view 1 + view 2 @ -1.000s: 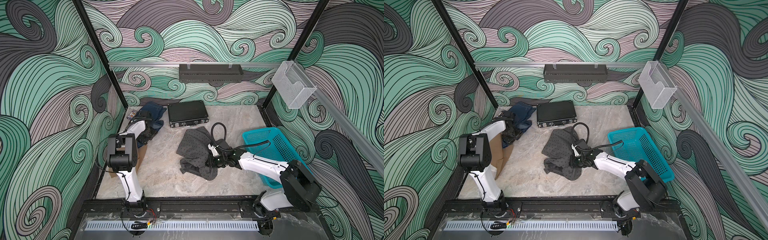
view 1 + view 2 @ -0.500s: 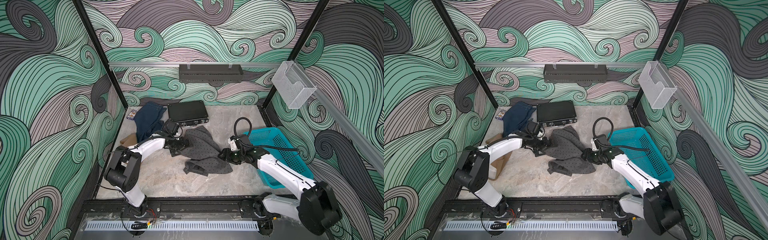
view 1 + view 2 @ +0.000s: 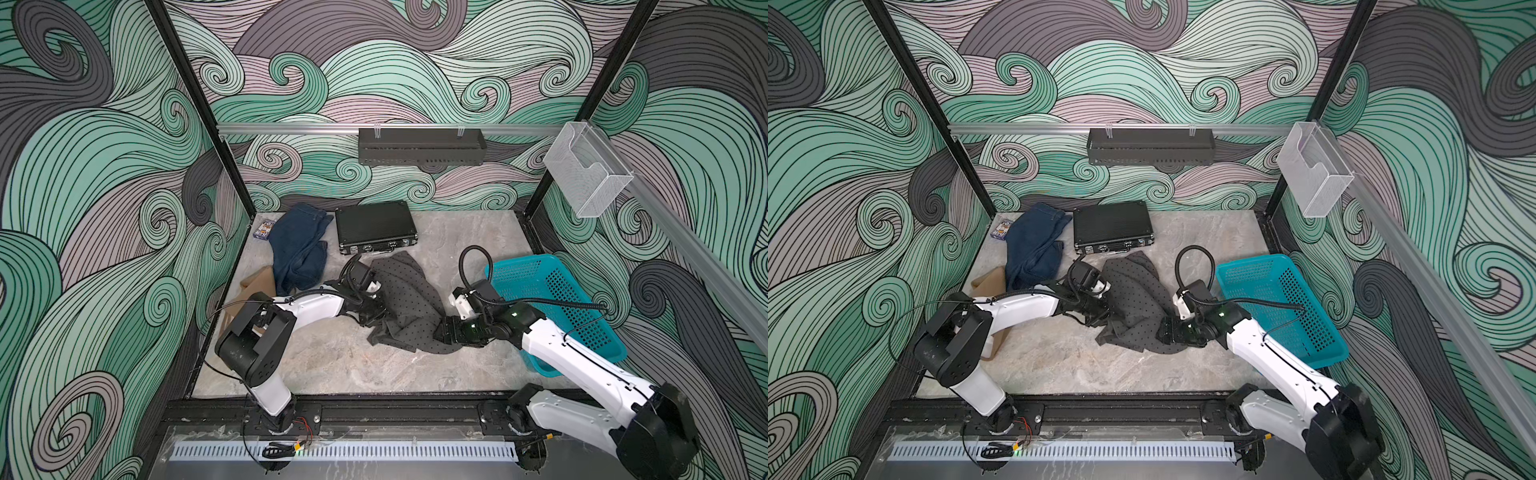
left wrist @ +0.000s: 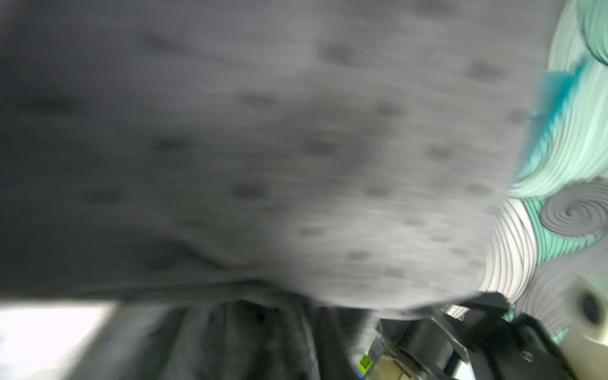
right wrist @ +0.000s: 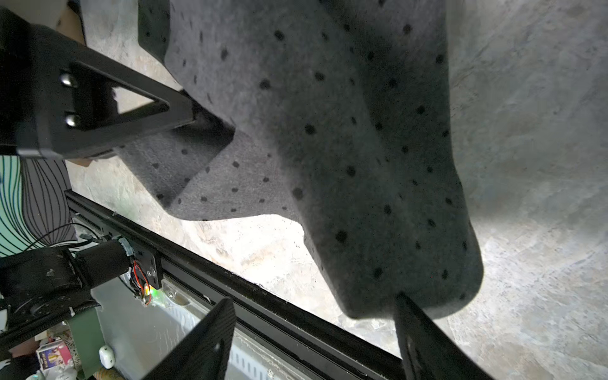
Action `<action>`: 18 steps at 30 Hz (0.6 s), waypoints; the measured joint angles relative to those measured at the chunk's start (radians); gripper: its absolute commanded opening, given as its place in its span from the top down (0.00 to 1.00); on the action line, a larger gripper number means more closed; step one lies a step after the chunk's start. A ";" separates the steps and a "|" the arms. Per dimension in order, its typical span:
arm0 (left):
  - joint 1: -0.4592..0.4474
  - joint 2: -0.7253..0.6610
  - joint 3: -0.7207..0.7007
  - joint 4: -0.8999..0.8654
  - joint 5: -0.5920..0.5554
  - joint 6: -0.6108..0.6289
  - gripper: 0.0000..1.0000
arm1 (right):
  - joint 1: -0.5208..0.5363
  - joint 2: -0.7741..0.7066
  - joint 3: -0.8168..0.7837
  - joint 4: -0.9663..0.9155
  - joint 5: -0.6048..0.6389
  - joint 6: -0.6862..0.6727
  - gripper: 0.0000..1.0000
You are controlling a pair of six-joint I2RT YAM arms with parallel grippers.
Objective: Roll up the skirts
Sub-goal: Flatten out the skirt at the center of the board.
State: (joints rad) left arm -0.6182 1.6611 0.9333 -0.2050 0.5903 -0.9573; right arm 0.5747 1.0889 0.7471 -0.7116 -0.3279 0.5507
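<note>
The dark grey dotted skirt (image 3: 412,305) is too crumpled to roll. My left gripper should first pull the held fold toward the tan-brown skirt (image 3: 260,282) to make it flat.
The dark grey dotted skirt (image 3: 405,301) (image 3: 1133,305) lies crumpled mid-table. My left gripper (image 3: 374,311) (image 3: 1100,314) is at its left edge, shut on a fold of it. In the left wrist view the blurred skirt (image 4: 296,148) fills the frame. My right gripper (image 3: 441,332) (image 3: 1165,330) (image 5: 312,299) is open at the skirt's near right corner. That corner (image 5: 411,263) rests against one finger (image 5: 424,342). The denim skirt (image 3: 299,249) (image 3: 1034,245) lies back left. The tan-brown skirt (image 3: 259,282) (image 3: 990,280) is partly hidden under my left arm.
A black hard case (image 3: 376,226) lies behind the grey skirt. A teal basket (image 3: 552,307) stands at the right, beside my right arm. A small card box (image 3: 264,230) sits in the back left corner. A black rail (image 3: 374,409) borders the front.
My left arm swung from the denim skirt to the grey skirt's left edge and closed on it. My right gripper dragged the grey skirt rightwards, then opened at its near right corner.
</note>
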 measured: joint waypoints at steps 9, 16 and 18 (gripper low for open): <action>-0.172 0.066 0.377 -0.104 0.085 0.088 0.10 | -0.001 -0.140 0.066 -0.019 0.080 -0.002 0.19; -0.024 0.025 0.505 -0.415 -0.103 0.246 0.07 | -0.018 -0.138 0.066 -0.026 0.109 -0.003 0.19; 0.056 -0.032 0.377 -0.399 -0.120 0.235 0.07 | -0.018 -0.106 0.070 -0.031 0.093 -0.013 0.20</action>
State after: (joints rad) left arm -0.5617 1.6287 1.3106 -0.6044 0.4702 -0.7219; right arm 0.5571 0.9833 0.8169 -0.7425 -0.2348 0.5373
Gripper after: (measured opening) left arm 0.925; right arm 0.809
